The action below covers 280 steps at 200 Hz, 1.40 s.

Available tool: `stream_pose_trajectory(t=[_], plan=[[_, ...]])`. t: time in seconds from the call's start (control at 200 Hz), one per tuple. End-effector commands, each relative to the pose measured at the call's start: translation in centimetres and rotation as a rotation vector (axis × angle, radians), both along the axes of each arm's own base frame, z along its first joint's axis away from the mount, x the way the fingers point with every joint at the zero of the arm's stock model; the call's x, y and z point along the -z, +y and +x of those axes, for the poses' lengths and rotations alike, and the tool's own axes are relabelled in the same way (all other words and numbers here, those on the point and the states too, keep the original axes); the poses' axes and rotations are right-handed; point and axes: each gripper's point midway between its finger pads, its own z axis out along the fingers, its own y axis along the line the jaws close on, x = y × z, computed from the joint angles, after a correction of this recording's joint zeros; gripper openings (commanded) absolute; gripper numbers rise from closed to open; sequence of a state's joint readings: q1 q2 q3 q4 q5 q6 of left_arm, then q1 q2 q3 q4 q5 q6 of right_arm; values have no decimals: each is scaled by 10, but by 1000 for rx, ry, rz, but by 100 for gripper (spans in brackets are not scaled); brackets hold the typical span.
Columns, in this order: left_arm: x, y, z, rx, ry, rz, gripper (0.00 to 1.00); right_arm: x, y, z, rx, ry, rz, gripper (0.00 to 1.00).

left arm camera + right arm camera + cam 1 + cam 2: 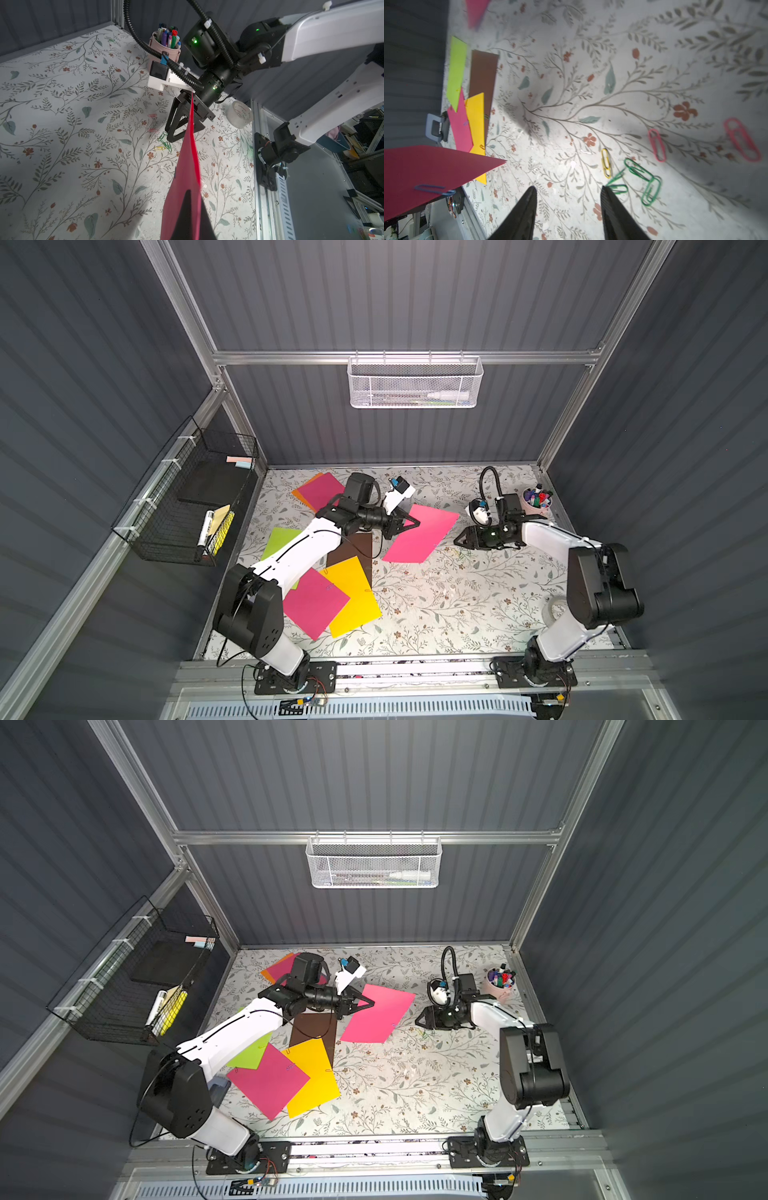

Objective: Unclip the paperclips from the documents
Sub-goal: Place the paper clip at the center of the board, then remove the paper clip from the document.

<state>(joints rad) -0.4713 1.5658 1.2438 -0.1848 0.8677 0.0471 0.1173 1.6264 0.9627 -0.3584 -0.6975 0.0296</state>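
The blue paperclip's end pokes [451, 192] past the edge of the bright pink document, so the paperclip will slip off when I pull and the document will stay flat.
My left gripper [409, 522] [195, 197] is shut on one edge of a bright pink document [419, 537] [187, 176], holding that edge up off the table. A blue paperclip [432, 189] is clipped on this sheet's edge. My right gripper [459, 540] [568, 190] hangs open just past the sheet's far corner, nothing between its fingers. Loose paperclips lie under it: yellow [606, 163], green [639, 169], pink [657, 144]. Near the left arm are more documents: yellow [353, 597], magenta [316, 601], brown [351, 549], lime green [280, 541].
A pink cup of markers [537, 499] stands at the back right. A tape roll [555, 610] lies by the right arm. A magenta-on-orange pair of sheets [320, 491] lies at the back. A black wire basket [187, 497] hangs on the left wall, a white mesh basket [413, 383] on the back wall.
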Motion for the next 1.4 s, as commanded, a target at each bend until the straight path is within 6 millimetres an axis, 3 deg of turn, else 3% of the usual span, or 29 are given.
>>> stream_pose_trajectory(t=[0.0, 0.37, 0.64, 0.89, 1.02, 1.396], plan=[[-45, 3, -1, 9, -65, -96, 0, -42, 18, -9, -116, -179, 138, 54], [-83, 6, -2, 61, -117, -166, 0, -106, 37, -33, -266, -556, 358, 57], [-88, 5, -5, 93, -117, -184, 0, -142, 46, -31, -339, -692, 449, 57], [-91, 6, -6, 103, -118, -199, 0, -147, 54, -44, -432, -665, 515, 50], [-91, 5, -8, 116, -111, -207, 0, -147, 61, -48, -469, -641, 535, 42], [-96, 12, -6, 100, -112, -217, 0, -141, 64, -46, -469, -606, 531, 26]])
